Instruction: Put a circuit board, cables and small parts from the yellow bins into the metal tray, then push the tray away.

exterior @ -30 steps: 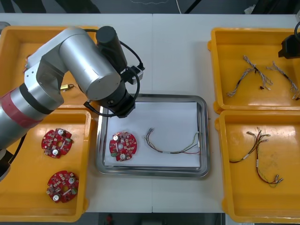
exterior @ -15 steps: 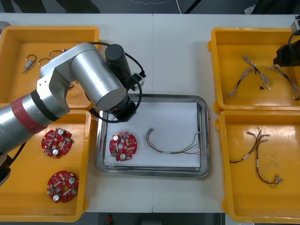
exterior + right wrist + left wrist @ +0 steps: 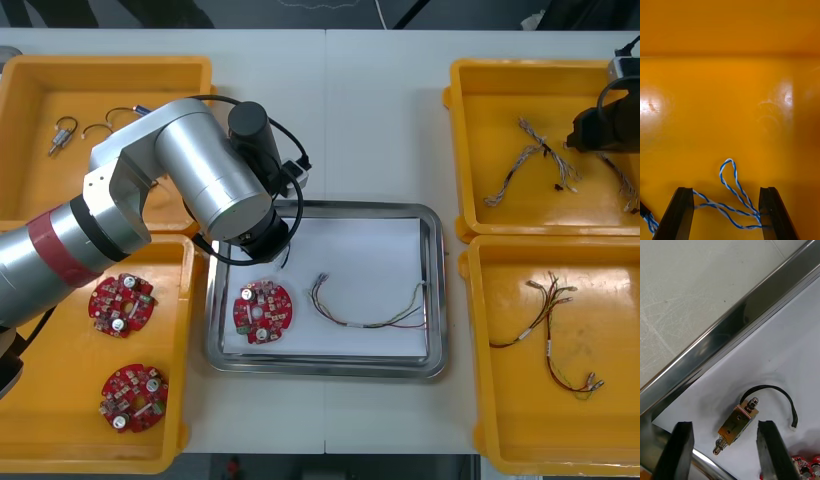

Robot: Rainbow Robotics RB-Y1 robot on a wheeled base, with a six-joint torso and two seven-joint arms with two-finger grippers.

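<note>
The twisted blue and white parts of the cable (image 3: 754,216) double back in a narrow loop (image 3: 729,161), so I expect the cable to hold its loops when the robot picks it up.
My left gripper (image 3: 725,425) is open over the far-left corner of the metal tray (image 3: 432,300), by its shiny rim (image 3: 733,326). A small metal part (image 3: 739,422) with a looped black wire lies loose on the white liner between the fingers. A red circuit board (image 3: 262,310) and a thin cable (image 3: 370,310) lie in the tray. In the front view the left arm (image 3: 215,185) covers that corner. My right gripper (image 3: 726,189) is open low in the far right yellow bin (image 3: 470,150), with a blue and white twisted cable (image 3: 732,195) between its fingers, not gripped.
The far left bin (image 3: 30,190) holds small metal parts (image 3: 63,132). The near left bin (image 3: 60,440) holds two circuit boards (image 3: 121,301). Red, yellow and black cables (image 3: 552,335) lie in the near right bin (image 3: 490,420). Bare table lies beyond the tray.
My left gripper has opened and let the small metal part down onto the tray liner. The right arm has come a little further in over the far right bin.
</note>
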